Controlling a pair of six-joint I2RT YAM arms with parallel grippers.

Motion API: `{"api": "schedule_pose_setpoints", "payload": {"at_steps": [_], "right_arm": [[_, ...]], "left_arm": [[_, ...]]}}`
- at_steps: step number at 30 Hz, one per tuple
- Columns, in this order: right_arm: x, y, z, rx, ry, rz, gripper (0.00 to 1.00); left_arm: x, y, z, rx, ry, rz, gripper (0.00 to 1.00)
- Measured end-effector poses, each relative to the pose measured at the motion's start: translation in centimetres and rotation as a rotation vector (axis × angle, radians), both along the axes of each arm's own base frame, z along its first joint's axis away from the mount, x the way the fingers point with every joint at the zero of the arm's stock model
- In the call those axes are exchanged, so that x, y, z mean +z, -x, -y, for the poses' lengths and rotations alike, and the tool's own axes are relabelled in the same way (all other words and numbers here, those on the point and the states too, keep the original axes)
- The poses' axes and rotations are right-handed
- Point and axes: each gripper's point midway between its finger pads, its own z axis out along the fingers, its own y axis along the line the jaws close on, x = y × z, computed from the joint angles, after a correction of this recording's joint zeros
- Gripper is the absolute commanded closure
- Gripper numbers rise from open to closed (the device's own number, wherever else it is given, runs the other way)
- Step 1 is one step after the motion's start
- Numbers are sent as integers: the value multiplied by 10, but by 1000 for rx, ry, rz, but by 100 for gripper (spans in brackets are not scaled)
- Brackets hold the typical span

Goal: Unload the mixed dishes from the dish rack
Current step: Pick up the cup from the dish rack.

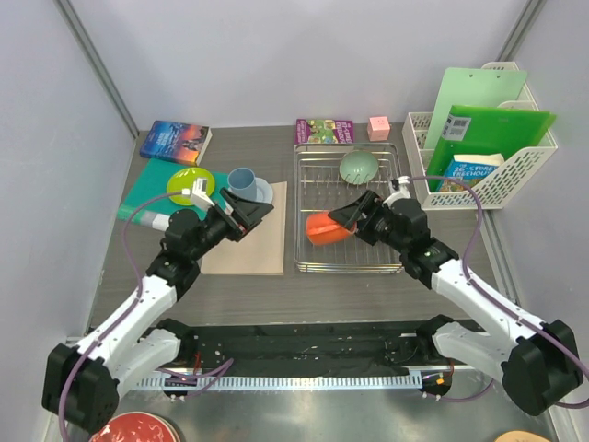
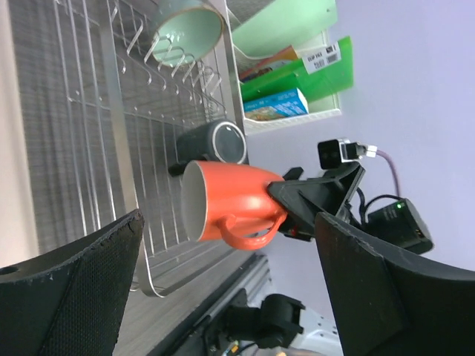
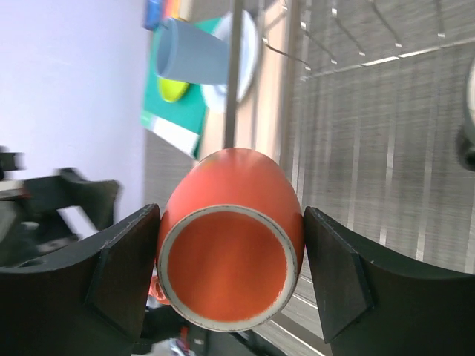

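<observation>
The orange mug's base (image 3: 226,267) is in my right gripper and the mug's rim is free, so my left gripper keeps moving in until its fingers are on both sides of that rim (image 1: 309,228).
My right gripper (image 1: 348,219) (image 3: 230,222) is shut on the orange handled mug (image 1: 322,228) (image 3: 230,259) and holds it on its side above the left part of the silver wire dish rack (image 1: 348,269) (image 2: 111,111). The mug (image 2: 230,204) also shows in the left wrist view, with its handle down. The sage-green bowl (image 1: 357,167) (image 2: 189,26) stands in the rack's far part. My left gripper (image 1: 247,214) (image 2: 228,222) is open and empty over the tan mat, next to the light blue cup (image 1: 243,182) (image 3: 189,52) on the white plate (image 1: 264,192) (image 3: 249,44). The lime-green plate (image 1: 190,185) lies left of them.
A tan mat (image 1: 253,244) lies left of the rack, and a teal folder (image 1: 138,193) lies under the lime-green plate. Two books (image 1: 175,141) (image 1: 324,131) and a pink cube (image 1: 377,127) are at the back. A white file basket (image 1: 515,175) stands right. A red plate (image 1: 133,428) and a tan plate (image 1: 529,436) are at the near edge.
</observation>
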Motion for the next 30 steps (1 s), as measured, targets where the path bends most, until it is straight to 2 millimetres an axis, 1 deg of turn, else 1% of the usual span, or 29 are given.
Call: {"api": "schedule_pose_setpoints", "payload": {"at_steps": [2,5,8,11,14,18,22,24,30], "right_arm": [[3,-3,-1,-4,-65,10,99],[16,-9,-5,-5,-176,42,99],[32,-15,-8,4,-283,86,99],[40,-20,-13,17,-367,102,99],[42,-24,-19,29,-435,99,99],[34,-29,-28,48,-519,56,99],[32,-34,-35,68,-596,26,99],[36,-35,-37,81,-637,27,99],[58,-29,-40,136,-720,64,99]], "left_arm": [[-4,-2,6,-24,31,-15,5],[-4,-4,14,-62,71,-23,5],[6,-3,20,-90,104,6,5],[14,-1,26,-120,123,40,6],[18,6,36,-157,128,68,7],[21,21,53,-222,105,120,9],[20,30,63,-257,59,177,11],[18,30,64,-258,34,204,12],[13,23,62,-228,-27,250,12]]}}
